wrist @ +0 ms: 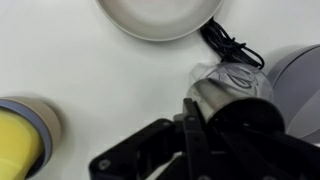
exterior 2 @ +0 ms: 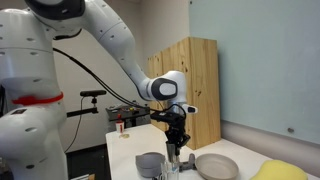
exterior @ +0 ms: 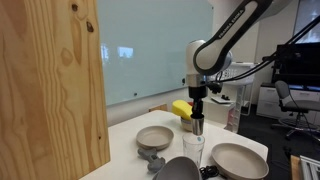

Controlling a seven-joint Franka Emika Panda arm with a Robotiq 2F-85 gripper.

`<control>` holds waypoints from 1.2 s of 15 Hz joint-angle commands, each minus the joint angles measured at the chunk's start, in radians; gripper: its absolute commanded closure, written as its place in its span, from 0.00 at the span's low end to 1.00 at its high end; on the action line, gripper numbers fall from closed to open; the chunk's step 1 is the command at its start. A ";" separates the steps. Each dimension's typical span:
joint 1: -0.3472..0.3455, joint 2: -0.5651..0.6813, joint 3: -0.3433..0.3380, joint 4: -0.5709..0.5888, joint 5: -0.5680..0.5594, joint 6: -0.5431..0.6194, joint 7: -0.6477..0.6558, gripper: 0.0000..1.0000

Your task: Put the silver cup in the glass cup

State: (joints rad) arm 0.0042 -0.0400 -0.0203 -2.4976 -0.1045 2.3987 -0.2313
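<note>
The silver cup [exterior: 197,127] is hanging upright above the glass cup's wider opening [exterior: 194,139]. My gripper should keep going down until the silver cup's base is well inside, and then let go.
My gripper [exterior: 197,112] points straight down and is shut on the silver cup [exterior: 197,126], a small dull metal cylinder. It holds the cup just above the glass cup [exterior: 193,149], a clear tumbler upright on the white table. In an exterior view, the gripper [exterior 2: 175,133] holds the silver cup [exterior 2: 174,149] over the glass cup [exterior 2: 172,166]. In the wrist view, the silver cup [wrist: 212,97] sits between the black fingers [wrist: 200,120], with the glass cup [wrist: 240,72] right behind it. I cannot tell whether the silver cup's base is inside the rim.
A tan bowl [exterior: 155,137] lies beside the glass, a second tan bowl [exterior: 238,160] on its other side, and a grey bowl [exterior: 178,170] in front. A tan pot with a yellow top [wrist: 20,135] and a black cable [wrist: 232,47] are close. A plywood panel [exterior: 50,90] stands at the table's edge.
</note>
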 commanded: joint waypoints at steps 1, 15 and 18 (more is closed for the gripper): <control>0.002 0.041 0.013 0.014 -0.020 0.016 0.010 0.99; 0.022 0.086 0.050 0.025 0.005 0.070 -0.005 0.99; 0.024 0.101 0.052 0.023 0.014 0.090 -0.008 0.99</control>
State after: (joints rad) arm 0.0253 0.0139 0.0289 -2.4929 -0.1043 2.4669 -0.2306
